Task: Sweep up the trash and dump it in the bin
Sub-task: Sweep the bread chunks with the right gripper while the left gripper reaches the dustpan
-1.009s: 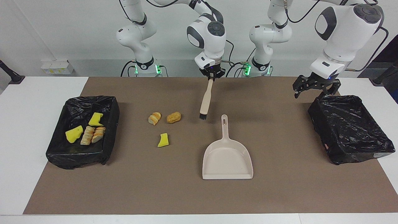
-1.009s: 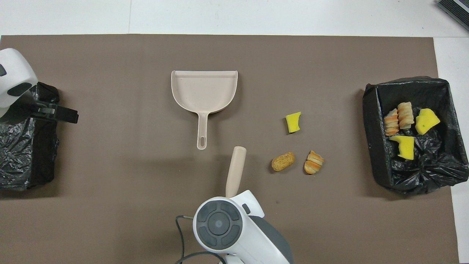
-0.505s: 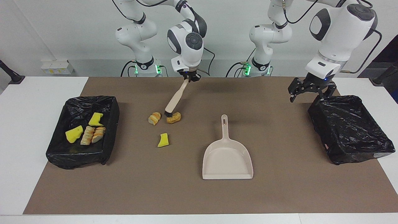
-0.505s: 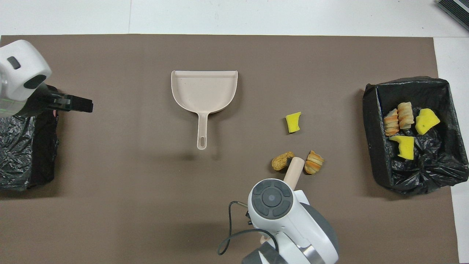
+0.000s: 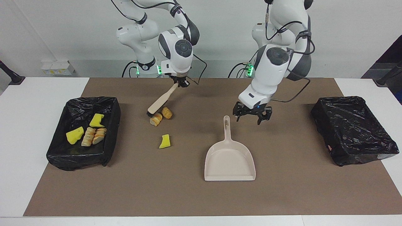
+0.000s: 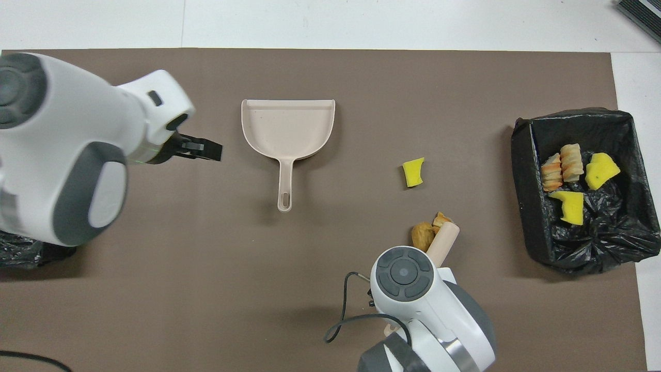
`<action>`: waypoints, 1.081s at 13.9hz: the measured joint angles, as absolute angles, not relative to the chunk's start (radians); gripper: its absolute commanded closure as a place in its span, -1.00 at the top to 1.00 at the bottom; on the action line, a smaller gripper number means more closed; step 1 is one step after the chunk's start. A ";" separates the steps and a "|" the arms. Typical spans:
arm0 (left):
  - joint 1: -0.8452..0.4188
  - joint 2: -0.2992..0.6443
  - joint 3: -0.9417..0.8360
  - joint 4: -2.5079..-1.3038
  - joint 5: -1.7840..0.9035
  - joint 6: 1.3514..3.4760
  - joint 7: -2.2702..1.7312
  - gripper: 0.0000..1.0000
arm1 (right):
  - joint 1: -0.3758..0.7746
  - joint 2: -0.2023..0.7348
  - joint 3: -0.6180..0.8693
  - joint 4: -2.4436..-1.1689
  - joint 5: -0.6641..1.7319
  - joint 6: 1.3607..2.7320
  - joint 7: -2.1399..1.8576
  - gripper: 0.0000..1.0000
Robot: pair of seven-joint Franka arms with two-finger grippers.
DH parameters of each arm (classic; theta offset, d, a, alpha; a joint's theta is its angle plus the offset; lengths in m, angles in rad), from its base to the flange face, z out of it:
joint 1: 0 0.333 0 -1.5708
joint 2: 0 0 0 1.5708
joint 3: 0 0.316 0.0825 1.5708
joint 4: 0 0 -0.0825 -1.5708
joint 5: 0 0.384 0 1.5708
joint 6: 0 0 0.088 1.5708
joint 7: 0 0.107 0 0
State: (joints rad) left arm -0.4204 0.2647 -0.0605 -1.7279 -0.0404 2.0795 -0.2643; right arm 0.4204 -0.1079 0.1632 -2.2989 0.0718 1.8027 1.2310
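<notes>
The beige dustpan's handle lies free (image 6: 285,179), pointing toward my arms, so I should go on moving my left gripper toward it before its open fingers straddle the handle's end (image 6: 284,203).
My right gripper (image 5: 181,82) is shut on the top of a beige brush (image 5: 160,102) that slants down toward the right arm's end of the table. Its dark bristles rest against two tan bread lumps (image 5: 156,119) (image 5: 167,112) lying side by side. In the overhead view the brush handle (image 6: 443,243) covers part of the lumps (image 6: 423,235). A yellow sponge piece (image 5: 165,141) (image 6: 413,172) lies farther from the robots. My left gripper (image 5: 252,114) (image 6: 209,151) is open and empty, low over the mat beside the handle of the beige dustpan (image 5: 230,158) (image 6: 287,129).
A black-lined bin (image 5: 111,125) (image 6: 521,170) at the right arm's end holds several sponge and bread scraps. A second black-lined bin (image 5: 353,128) stands at the left arm's end. A brown mat (image 5: 188,194) covers the table.
My right gripper swung the brush toward the right arm's end and pushed the rounded lump against the sliced one. My left gripper moved from over the bin to beside the dustpan handle and came lower.
</notes>
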 measured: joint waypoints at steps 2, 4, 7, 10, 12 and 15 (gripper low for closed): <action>-0.440 0.294 -0.080 -1.771 -0.040 2.144 -0.305 1.00 | 0.398 -0.109 0.163 -2.315 0.072 1.822 1.231 -1.00; -0.440 0.288 -0.091 -1.801 -0.040 2.165 -0.321 1.00 | 0.382 -0.109 0.165 -2.324 0.072 1.875 1.221 -1.00; -0.432 0.276 -0.122 -1.830 -0.039 2.184 -0.351 1.00 | 0.343 -0.085 0.165 -2.329 0.088 2.005 1.140 -1.00; -0.392 0.274 -0.184 -1.848 -0.016 2.199 -0.367 1.00 | 0.330 -0.005 0.165 -2.249 0.097 2.054 1.124 -1.00; -0.383 0.274 -0.195 -1.857 -0.005 2.211 -0.370 1.00 | 0.317 0.074 0.165 -2.142 0.097 2.058 1.123 -1.00; -0.383 0.283 -0.200 -1.867 0.046 2.226 -0.420 0.75 | 0.276 0.188 0.165 -1.971 0.098 2.047 1.063 -1.00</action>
